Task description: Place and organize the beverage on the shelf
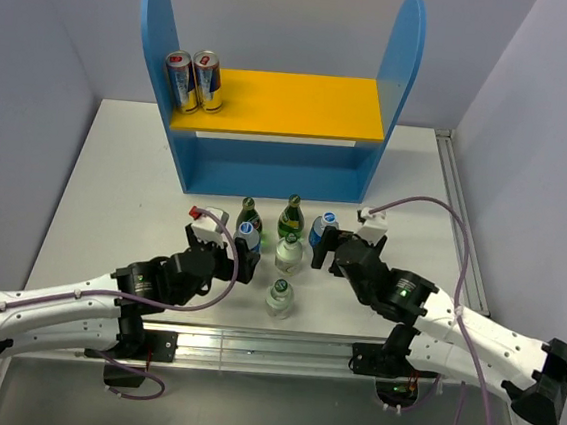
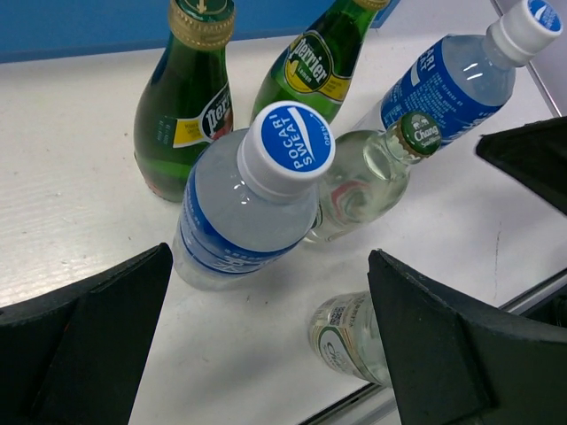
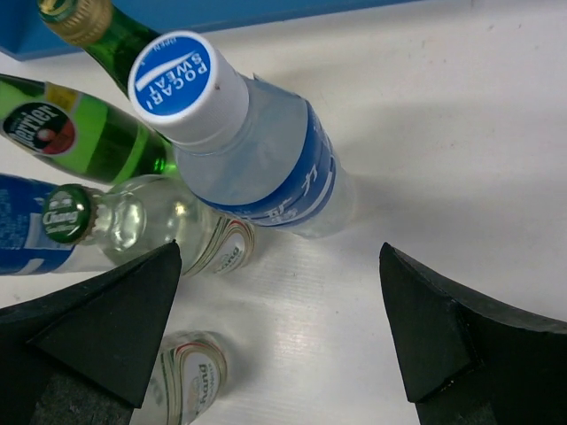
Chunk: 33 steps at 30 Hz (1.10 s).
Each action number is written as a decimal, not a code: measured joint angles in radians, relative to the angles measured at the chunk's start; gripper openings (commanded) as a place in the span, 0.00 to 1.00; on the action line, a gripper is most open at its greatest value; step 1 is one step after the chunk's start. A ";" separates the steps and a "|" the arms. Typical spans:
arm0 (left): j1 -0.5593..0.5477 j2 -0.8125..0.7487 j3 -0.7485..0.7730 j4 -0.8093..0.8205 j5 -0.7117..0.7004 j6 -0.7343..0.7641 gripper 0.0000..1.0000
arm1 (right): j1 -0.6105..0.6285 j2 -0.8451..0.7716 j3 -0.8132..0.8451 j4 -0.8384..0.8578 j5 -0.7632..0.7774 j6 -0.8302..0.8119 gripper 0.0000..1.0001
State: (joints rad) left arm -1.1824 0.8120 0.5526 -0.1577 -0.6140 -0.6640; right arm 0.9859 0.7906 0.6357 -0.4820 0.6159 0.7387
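Note:
My right gripper should go on moving its open fingers forward, as they are in line with the blue-label bottle (image 1: pixel 319 229), which is standing upright, until both fingers are on either side of its label (image 3: pixel 298 191), before it closes.
Six bottles stand in a cluster in front of the shelf (image 1: pixel 272 121). My left gripper (image 1: pixel 250 259) is open, its fingers either side of and just short of a blue-label white-cap bottle (image 2: pixel 252 199). My right gripper (image 1: pixel 323 247) is open in the same way at the other blue-label bottle (image 3: pixel 252 146). Two dark green glass bottles (image 1: pixel 249 212) (image 1: pixel 290 214) stand behind. Two short clear bottles (image 1: pixel 288 254) (image 1: pixel 278 298) stand between the arms. The nearer clear bottle shows by my left gripper's (image 2: pixel 270 341) right finger (image 2: pixel 452 341), and low on the left in the right wrist view (image 3: pixel 190 372).
Two drink cans (image 1: pixel 194 80) stand at the left end of the shelf's yellow upper board (image 1: pixel 304 106). The lower level (image 1: pixel 277 177) shows a blue back. A metal rail (image 1: pixel 251 345) runs along the table's near edge. Grey walls close in on both sides.

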 measured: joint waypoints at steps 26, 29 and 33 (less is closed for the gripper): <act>0.000 0.056 -0.069 0.118 -0.018 -0.007 0.99 | 0.000 0.389 -0.089 0.537 0.261 -0.111 0.82; 0.000 0.056 -0.076 0.132 -0.021 -0.006 0.99 | 0.000 0.423 -0.103 0.599 0.302 -0.132 0.63; 0.000 0.056 -0.083 0.145 -0.024 -0.006 0.99 | 0.003 0.442 -0.114 0.655 0.336 -0.157 0.32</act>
State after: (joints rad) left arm -1.1828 0.8680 0.4694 -0.0124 -0.6384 -0.6701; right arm 0.9890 1.2327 0.5217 0.1734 0.9516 0.5816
